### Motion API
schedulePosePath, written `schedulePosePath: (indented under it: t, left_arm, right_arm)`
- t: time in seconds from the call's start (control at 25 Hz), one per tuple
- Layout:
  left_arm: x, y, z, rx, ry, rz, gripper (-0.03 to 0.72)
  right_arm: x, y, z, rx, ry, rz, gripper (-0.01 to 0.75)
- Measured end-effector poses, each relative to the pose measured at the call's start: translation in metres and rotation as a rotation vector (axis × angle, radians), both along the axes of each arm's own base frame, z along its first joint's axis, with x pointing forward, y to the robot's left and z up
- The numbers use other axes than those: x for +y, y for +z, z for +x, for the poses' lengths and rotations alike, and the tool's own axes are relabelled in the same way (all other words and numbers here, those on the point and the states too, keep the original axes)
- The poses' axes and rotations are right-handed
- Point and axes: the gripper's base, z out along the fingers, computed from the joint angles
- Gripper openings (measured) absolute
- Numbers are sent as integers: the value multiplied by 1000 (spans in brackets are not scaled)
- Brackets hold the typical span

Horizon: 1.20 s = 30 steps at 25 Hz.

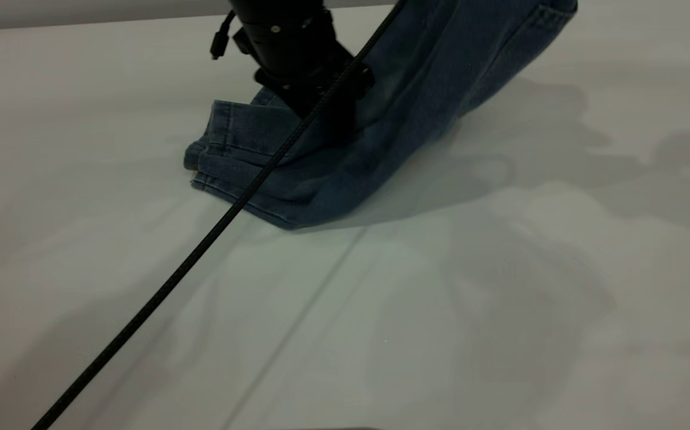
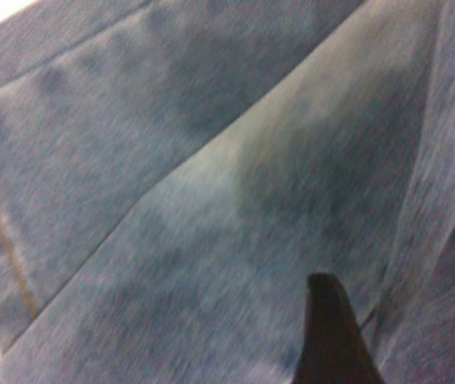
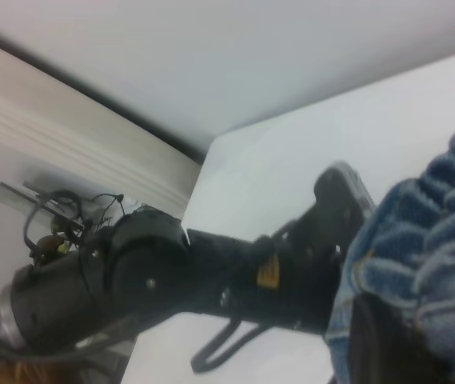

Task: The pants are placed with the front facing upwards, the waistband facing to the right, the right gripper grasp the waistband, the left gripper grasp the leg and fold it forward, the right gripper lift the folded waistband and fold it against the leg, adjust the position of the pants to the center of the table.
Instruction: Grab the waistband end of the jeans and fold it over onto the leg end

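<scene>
My left arm is standing where the waistband must land (image 1: 213, 147), so my left gripper should rise clear of the folded legs (image 1: 281, 185) before my right gripper brings the waistband over.
The blue denim pants (image 1: 345, 173) lie folded on the white table (image 1: 470, 310), leg hems (image 1: 219, 158) stacked at the left. Their right part rises off the table and leaves the exterior view at the top right. My left gripper (image 1: 321, 110) is down on the folded legs; denim (image 2: 211, 200) fills the left wrist view. My right gripper (image 3: 395, 340) is above the exterior view's edge. In the right wrist view it is shut on bunched denim (image 3: 443, 216) that it holds in the air.
The left arm's braided black cable (image 1: 201, 239) slants from the pants down to the front left corner. The left arm's black body (image 3: 171, 280) shows in the right wrist view, over the table (image 3: 291, 160), with a wall behind it.
</scene>
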Motion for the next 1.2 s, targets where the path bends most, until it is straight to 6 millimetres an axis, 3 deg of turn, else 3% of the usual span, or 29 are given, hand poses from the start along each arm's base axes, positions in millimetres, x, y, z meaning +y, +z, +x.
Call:
schedulePosePath:
  t: [0.28,0.44,0.68,0.76,1.0,1.2]
  left_arm:
    - [6,-2,5,-50,-1,65,390]
    - [3,-3,7,-77,17,49,390]
    - [-20,-35,-10,-31,-42,75,390]
    - [-29,-35,-14,-45,-57,67,389]
    - [-46,-36,-25,-44,-75,46,389]
    - [-32,-18,-20,-4,-4,47,389]
  right_arm:
    - [0,30,2,-93,10,-14,114]
    - [1,34,-1,-110,31,-34,114]
    - [1,32,-2,-108,41,-47,114]
    - [3,32,-2,-108,48,-47,114]
    - [34,32,-9,-129,151,-52,114]
    - [49,31,-14,-144,218,-75,114]
